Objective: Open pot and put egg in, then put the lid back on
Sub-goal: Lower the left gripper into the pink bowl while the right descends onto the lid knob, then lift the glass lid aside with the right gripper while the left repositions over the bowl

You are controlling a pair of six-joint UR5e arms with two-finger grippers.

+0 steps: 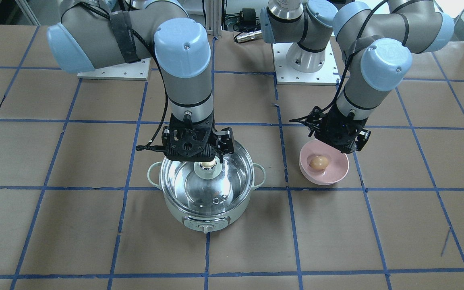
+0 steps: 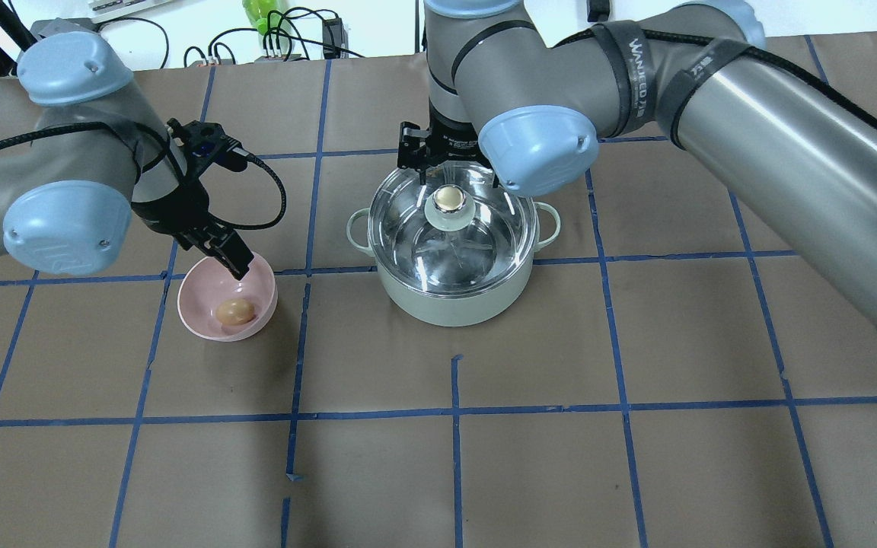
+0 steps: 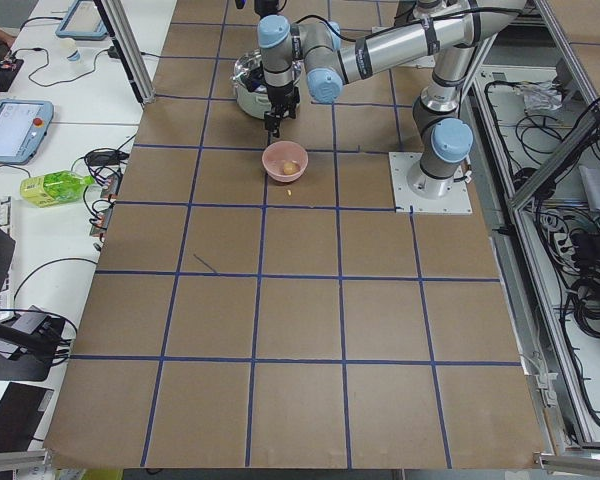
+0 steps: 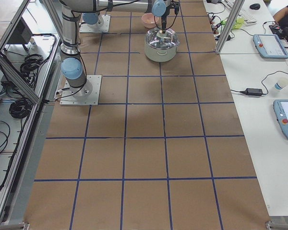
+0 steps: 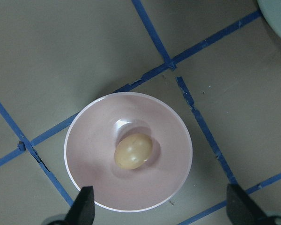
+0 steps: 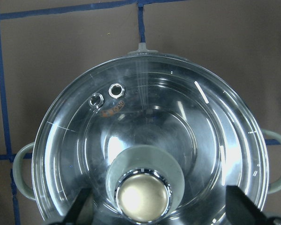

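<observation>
I should turn my left gripper to fit around the egg's narrow sides (image 5: 145, 161) before it reaches down into the bowl, because the egg (image 5: 134, 151) lies at a slant to that gripper's open fingers.
The pale mint-green pot (image 1: 204, 213) stands mid-table with the clear glass lid (image 1: 210, 189) on it. My right gripper (image 1: 206, 160) is open just above the lid's cream knob (image 1: 207, 164). In the right wrist view the fingers (image 6: 82, 206) stand either side of the knob (image 6: 143, 197), apart from it. The tan egg (image 1: 320, 162) lies in a pink bowl (image 1: 324, 179). My left gripper (image 5: 161, 208) is open and empty, hovering over the bowl's far rim, with the egg (image 5: 133, 151) below and in front of it.
The pot (image 2: 446, 301) and the pink bowl (image 2: 202, 323) stand about one grid square apart on brown paper with blue tape lines. The two arm base plates (image 1: 316, 74) are at the robot's side of the table.
</observation>
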